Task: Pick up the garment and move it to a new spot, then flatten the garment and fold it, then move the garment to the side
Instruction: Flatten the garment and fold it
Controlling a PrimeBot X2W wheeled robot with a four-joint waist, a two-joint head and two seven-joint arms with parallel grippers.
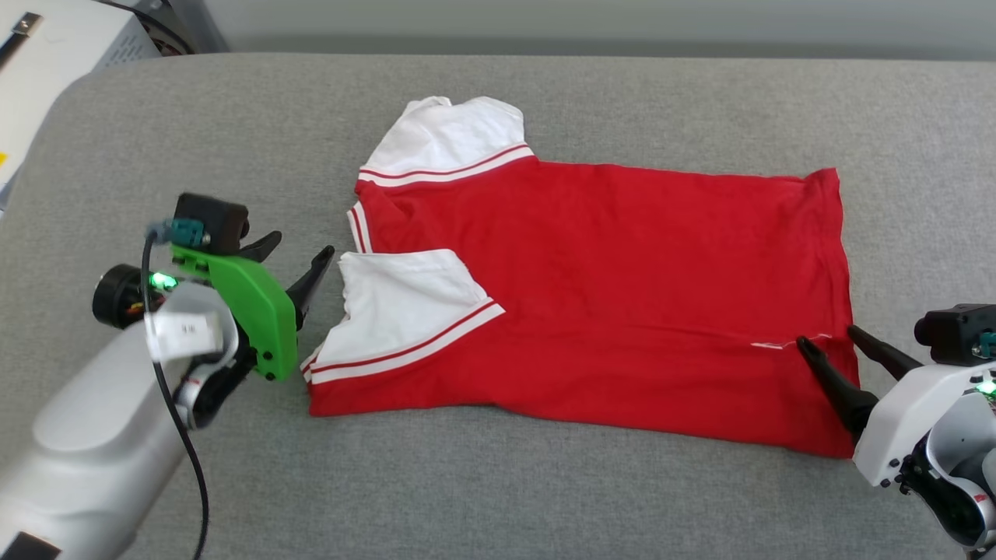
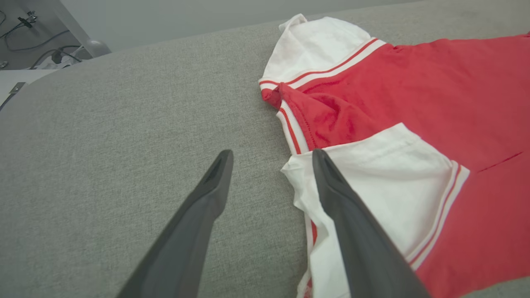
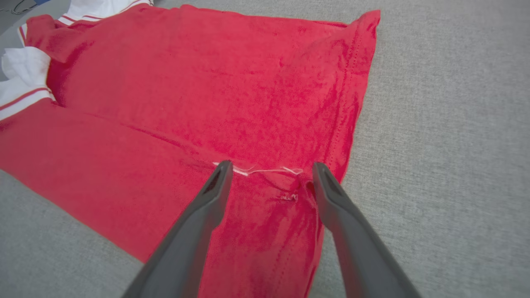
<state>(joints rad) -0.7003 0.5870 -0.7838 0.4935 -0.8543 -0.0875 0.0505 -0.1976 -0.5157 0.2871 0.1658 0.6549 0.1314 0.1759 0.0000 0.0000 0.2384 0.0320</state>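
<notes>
My gripper will carry the far white sleeve across, and I expect the jersey's far long edge [image 1: 672, 173] to fold over with it, because a striped seam [image 1: 450, 172] joins them.
The garment [image 1: 615, 288] is a red jersey with white, red-striped sleeves, lying on the grey cushioned surface [image 1: 545, 498] with its front long edge folded over the body. The collar end points left, the hem right. My left gripper [image 1: 299, 260] stands open just left of the near white sleeve [image 1: 397, 299], holding nothing. In the left wrist view the gripper [image 2: 271, 155] has one fingertip over grey fabric and the other at the sleeve's edge [image 2: 372, 174]. My right gripper [image 1: 825, 338] is open over the hem corner. In the right wrist view its fingers [image 3: 269, 165] straddle a loose white thread [image 3: 265, 170] on the red cloth [image 3: 198, 91].
A pale box-like unit [image 1: 54, 54] stands beyond the surface's back left corner, with cables [image 2: 45, 45] on the floor behind. Grey surface lies open in front of and behind the jersey.
</notes>
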